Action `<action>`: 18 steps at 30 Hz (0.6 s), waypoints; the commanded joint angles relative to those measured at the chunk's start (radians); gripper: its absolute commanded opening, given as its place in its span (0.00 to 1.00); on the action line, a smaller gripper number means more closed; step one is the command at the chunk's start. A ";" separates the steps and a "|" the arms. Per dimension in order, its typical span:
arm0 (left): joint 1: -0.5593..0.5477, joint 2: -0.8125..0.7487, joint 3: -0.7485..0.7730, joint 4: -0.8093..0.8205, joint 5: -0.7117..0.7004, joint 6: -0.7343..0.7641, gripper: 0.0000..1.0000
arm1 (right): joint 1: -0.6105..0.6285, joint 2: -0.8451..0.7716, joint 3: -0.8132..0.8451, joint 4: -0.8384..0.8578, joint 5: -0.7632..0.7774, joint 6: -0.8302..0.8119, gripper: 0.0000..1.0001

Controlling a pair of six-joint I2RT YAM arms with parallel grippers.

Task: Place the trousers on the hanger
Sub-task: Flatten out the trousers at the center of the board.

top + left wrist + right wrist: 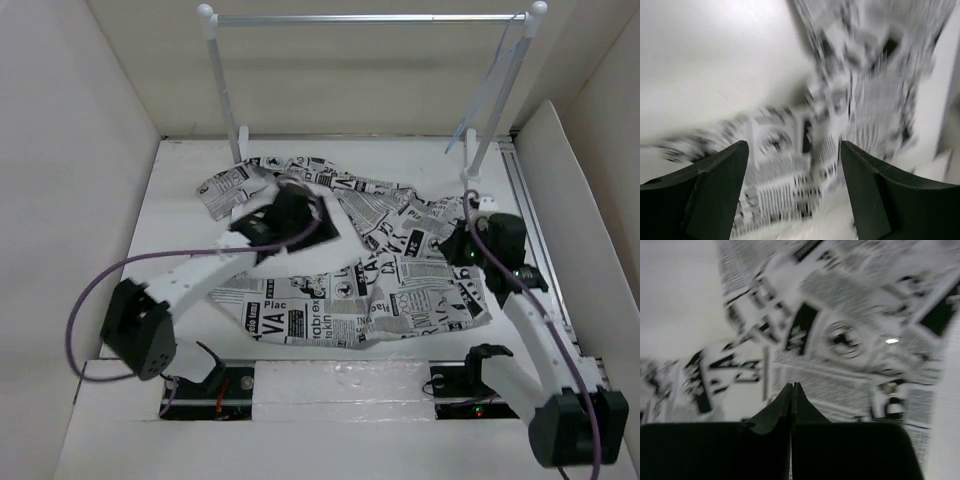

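The trousers' far leg (345,182) is bunched up and bent with its end a long way from the robot's right gripper, so the left gripper should grab that end (217,194) and pull the leg straight.
The trousers (390,270) lie crumpled across the middle of the table, white with black newspaper print. The pale-blue hanger (492,92) hangs at the right end of the rack's crossbar, far from both grippers. My left gripper (300,222) hovers over the trousers' left part. In the left wrist view it (795,192) is open, with blurred printed cloth (790,190) below and nothing between the fingers. My right gripper (462,247) is at the trousers' right edge. In the right wrist view it (792,387) is shut and empty, above the cloth (840,335).
A white two-post rack with a metal crossbar (365,17) stands at the back of the table. White walls enclose the table on the left, back and right. A metal rail (533,235) runs along the right edge.
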 commanded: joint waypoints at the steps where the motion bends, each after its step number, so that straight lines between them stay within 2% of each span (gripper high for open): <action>1: 0.315 -0.183 -0.124 0.021 -0.137 -0.047 0.70 | 0.125 -0.119 -0.118 -0.035 -0.106 0.013 0.00; 2: 0.404 -0.197 -0.155 0.059 -0.104 -0.058 0.70 | 0.198 -0.177 -0.132 -0.071 -0.094 0.009 0.00; 3: 0.623 -0.190 -0.201 0.156 -0.003 -0.069 0.69 | 0.293 -0.236 -0.160 -0.123 -0.071 -0.002 0.01; 4: 0.730 -0.149 -0.198 0.184 0.009 -0.078 0.69 | 0.320 -0.247 -0.158 -0.166 -0.045 -0.007 0.04; 5: 0.731 -0.148 -0.198 0.184 0.009 -0.078 0.69 | 0.320 -0.247 -0.158 -0.166 -0.045 -0.007 0.08; 7: 0.847 -0.059 -0.172 0.219 0.042 -0.105 0.70 | 0.386 -0.255 -0.154 -0.180 -0.022 -0.010 0.23; 8: 0.875 -0.022 -0.161 0.228 0.056 -0.113 0.70 | 0.406 -0.252 -0.154 -0.178 -0.016 -0.010 0.38; 10: 0.921 0.084 -0.112 0.227 0.090 -0.127 0.70 | 0.446 -0.230 -0.149 -0.175 -0.010 -0.008 0.51; 18: 0.958 0.307 -0.051 0.278 0.118 -0.191 0.68 | 0.556 -0.177 -0.126 -0.160 0.033 0.030 0.56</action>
